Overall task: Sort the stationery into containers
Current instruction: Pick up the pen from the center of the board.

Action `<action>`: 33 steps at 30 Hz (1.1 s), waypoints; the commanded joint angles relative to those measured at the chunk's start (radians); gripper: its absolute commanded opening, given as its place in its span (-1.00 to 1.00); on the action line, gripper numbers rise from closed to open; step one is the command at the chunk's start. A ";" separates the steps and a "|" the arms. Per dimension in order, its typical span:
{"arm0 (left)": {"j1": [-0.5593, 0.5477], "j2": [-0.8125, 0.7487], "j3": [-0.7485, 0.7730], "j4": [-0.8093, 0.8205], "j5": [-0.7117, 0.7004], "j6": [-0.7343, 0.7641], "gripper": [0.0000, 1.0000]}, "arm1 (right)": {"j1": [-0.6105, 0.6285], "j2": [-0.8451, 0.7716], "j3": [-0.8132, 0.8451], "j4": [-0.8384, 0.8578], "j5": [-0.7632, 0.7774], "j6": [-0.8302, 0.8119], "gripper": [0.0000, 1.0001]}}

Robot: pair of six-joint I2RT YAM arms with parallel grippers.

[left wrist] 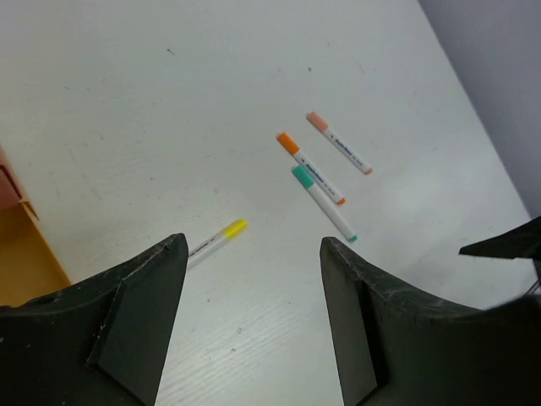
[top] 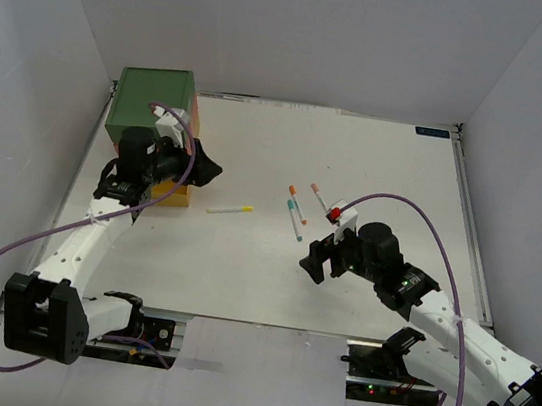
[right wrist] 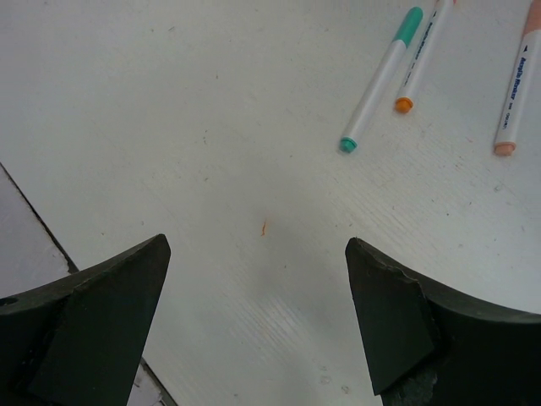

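My left gripper is open and should keep going down toward the pen's white body [top: 225, 210] until its fingers close there, because the yellow pen [top: 230, 209] lies clear of the other pens.
The stacked drawers [top: 152, 98], green on top, stand at the far left; the yellow bottom drawer [top: 180, 198] sticks out open and also shows in the left wrist view [left wrist: 25, 258]. Four pens lie mid-table: yellow [top: 230, 209], orange [top: 297, 204], teal [top: 295, 224] and peach-pink [top: 319, 197]. My left gripper [top: 205, 168] is open and empty by the drawers, with the yellow pen [left wrist: 218, 238] just ahead of it. My right gripper [top: 317, 258] is open and empty, a little short of the teal pen [right wrist: 380, 80], orange pen [right wrist: 420, 59] and peach pen [right wrist: 517, 93].
The white table's near edge [right wrist: 25, 245] lies just in front of my right gripper. White walls enclose the table on three sides. A purple cable loops from each arm. The right gripper's tip [left wrist: 507, 245] shows in the left wrist view.
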 commanded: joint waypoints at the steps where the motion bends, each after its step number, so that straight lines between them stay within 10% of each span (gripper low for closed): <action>1: -0.113 0.085 0.100 -0.113 -0.133 0.169 0.50 | 0.001 -0.048 0.033 -0.006 0.042 0.007 0.82; 17: -0.312 0.573 0.317 -0.246 -0.307 0.424 0.48 | -0.001 -0.159 -0.086 0.049 0.196 0.034 0.80; 33: -0.400 0.684 0.266 -0.240 -0.407 0.447 0.39 | -0.001 -0.208 -0.132 0.056 0.277 0.060 0.80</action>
